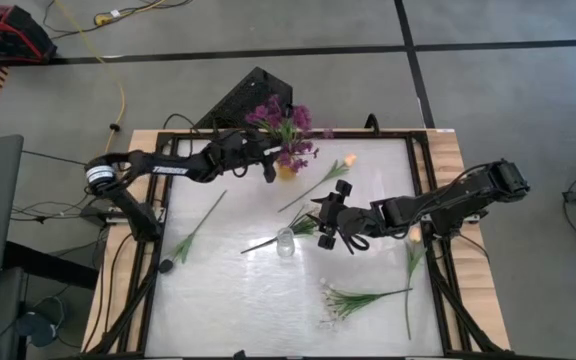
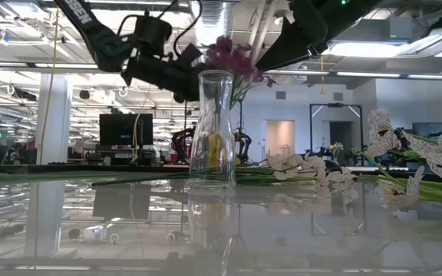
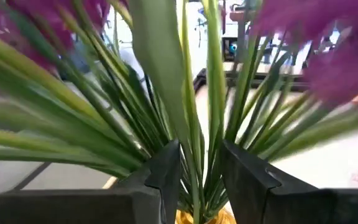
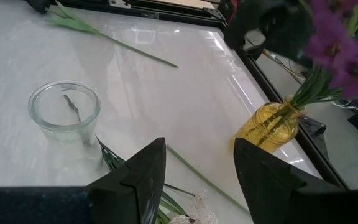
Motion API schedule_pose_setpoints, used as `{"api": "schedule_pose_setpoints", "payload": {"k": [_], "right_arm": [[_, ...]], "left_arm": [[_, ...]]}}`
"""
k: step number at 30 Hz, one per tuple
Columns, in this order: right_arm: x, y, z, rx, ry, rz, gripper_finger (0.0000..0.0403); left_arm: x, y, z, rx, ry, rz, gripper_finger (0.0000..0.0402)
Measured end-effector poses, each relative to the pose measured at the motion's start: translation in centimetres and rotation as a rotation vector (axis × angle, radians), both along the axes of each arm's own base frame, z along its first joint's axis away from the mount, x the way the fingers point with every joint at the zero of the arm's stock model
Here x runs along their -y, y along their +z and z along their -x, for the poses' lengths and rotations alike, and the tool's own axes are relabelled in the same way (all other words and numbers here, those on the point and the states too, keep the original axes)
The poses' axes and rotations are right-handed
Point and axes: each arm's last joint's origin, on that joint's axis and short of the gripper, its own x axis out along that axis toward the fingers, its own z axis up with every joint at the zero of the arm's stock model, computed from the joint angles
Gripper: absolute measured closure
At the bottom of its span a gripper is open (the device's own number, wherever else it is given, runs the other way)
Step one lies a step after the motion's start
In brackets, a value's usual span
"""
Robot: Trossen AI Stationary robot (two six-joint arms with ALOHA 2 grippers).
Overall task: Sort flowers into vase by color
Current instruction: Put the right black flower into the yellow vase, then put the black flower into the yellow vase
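Note:
The purple flowers stand in the yellow vase (image 1: 286,172) and the stem of the dark-budded flower lies clear, so the robot's left gripper should carry on going to that stem (image 1: 199,227) and close there.
A yellow vase (image 1: 286,172) near the table's far edge holds purple flowers (image 1: 283,122). My left gripper (image 1: 271,168) is at the stems just above the vase mouth, partly open, with stems (image 3: 196,155) between its fingers. A clear glass vase (image 1: 285,242) stands upright mid-table with no flowers in it. My right gripper (image 1: 326,228) hovers open just right of it, over a white spray (image 1: 301,226) lying flat; its stem (image 4: 194,171) and blossoms (image 4: 191,214) show between the fingers. A peach tulip (image 1: 348,160) lies right of the yellow vase. My left gripper has a finger (image 3: 166,177) on either side of the purple flowers' stems (image 3: 211,149), just above the yellow vase's mouth (image 3: 197,218). It comes from the table's left, slanting down. Whether the fingers touch the stems I cannot tell.
A dark-budded flower (image 1: 193,238) lies on the table's left part. A second white spray (image 1: 353,298) and a second peach tulip (image 1: 411,270) lie toward the near right. Black frame rails (image 1: 423,190) border the white surface. There is free room at the near left.

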Motion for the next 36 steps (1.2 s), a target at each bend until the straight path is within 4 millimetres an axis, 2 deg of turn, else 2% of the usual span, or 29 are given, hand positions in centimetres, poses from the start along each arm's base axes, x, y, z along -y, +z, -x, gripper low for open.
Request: {"api": "schedule_pose_setpoints", "payload": {"k": [7, 18, 26, 31, 36], "right_arm": [[0.0, 0.0, 0.0, 0.002, -0.001, -0.001, 0.0189], [0.1, 0.0, 0.0, -0.001, -0.001, 0.0, 0.0189], [0.1, 0.1, 0.1, -0.004, 0.003, 0.006, 0.0189], [0.1, 0.1, 0.0, -0.02, 0.023, 0.041, 0.0189], [0.4, 0.2, -0.1, -0.025, 0.026, 0.065, 0.0189]], "left_arm": [[0.6, 2.2, 1.1, -0.002, -0.003, -0.049, 0.0297], [2.3, 3.2, 4.4, -0.286, -0.004, -0.014, 0.0297], [5.4, 2.7, 8.4, -0.574, -0.003, 0.284, 0.0297], [7.4, 1.5, 11.0, -0.779, 0.095, 0.572, 0.0297], [9.1, 0.1, 12.3, -0.906, 0.223, 0.751, 0.0297]]}}
